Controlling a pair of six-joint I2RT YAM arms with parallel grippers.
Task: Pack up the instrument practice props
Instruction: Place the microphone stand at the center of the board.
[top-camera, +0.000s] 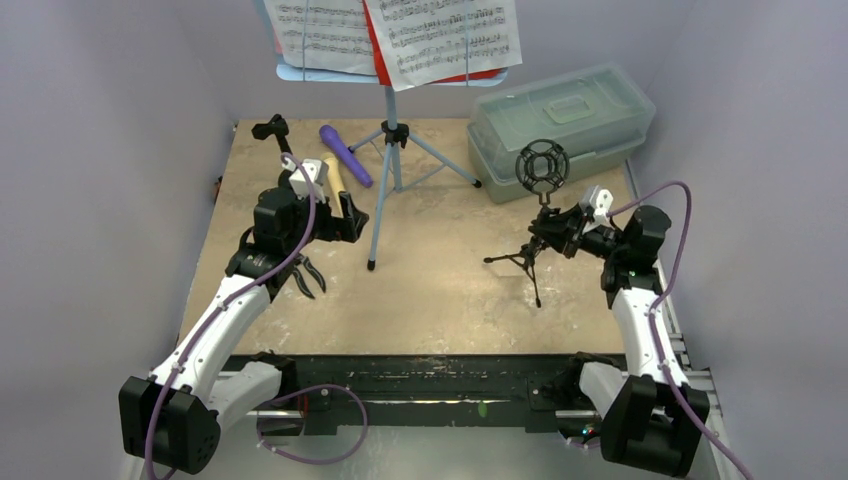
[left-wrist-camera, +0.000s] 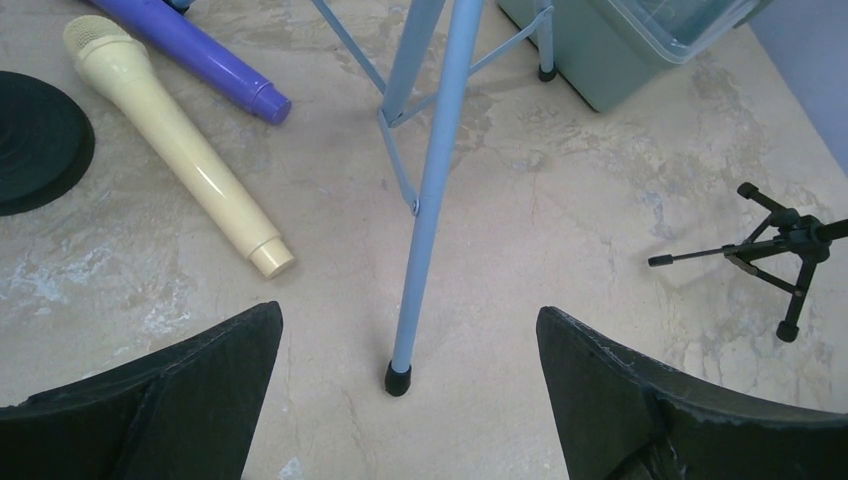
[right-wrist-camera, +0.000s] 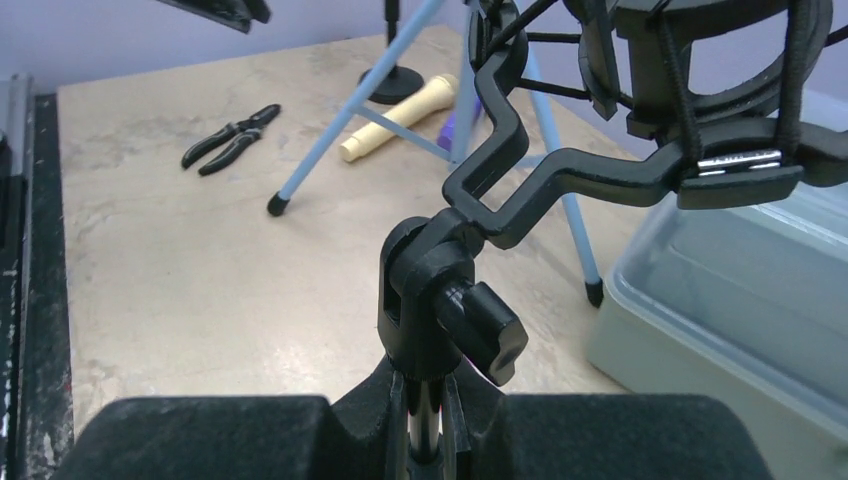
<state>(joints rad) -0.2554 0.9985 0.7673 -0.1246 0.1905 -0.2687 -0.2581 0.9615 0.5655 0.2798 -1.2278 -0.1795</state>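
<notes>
The tripod mic holder's legs (top-camera: 527, 262) are spread over clear tabletop (top-camera: 503, 283), so the robot's right gripper should go on setting the holder down there until the holder's feet stand before it lets go.
My right gripper (top-camera: 555, 232) (right-wrist-camera: 425, 435) is shut on the thin stem of the black tripod mic holder (top-camera: 541, 166) (right-wrist-camera: 470, 300), just below its tilt knob. The holder's ring mount (right-wrist-camera: 700, 90) stands above the jaws. My left gripper (top-camera: 345, 215) (left-wrist-camera: 410, 370) is open, and the foot of one leg of the pale-blue music rack (top-camera: 388, 150) (left-wrist-camera: 430, 200) stands beyond its fingertips, untouched. Sheet-music pages (top-camera: 400, 35) rest on the rack. The tan microphone (top-camera: 333, 175) (left-wrist-camera: 175, 150) and the purple microphone (top-camera: 345, 155) (left-wrist-camera: 200, 55) lie left of that leg. A round-base holder (top-camera: 272, 128) (left-wrist-camera: 35, 140) stands further left.
The translucent grey-green lidded box (top-camera: 560, 125) (right-wrist-camera: 730, 300) sits shut at the back right, close behind the tripod holder. Black pliers (top-camera: 308, 275) (right-wrist-camera: 230, 138) lie on the table near my left arm. Grey walls close in the table on three sides.
</notes>
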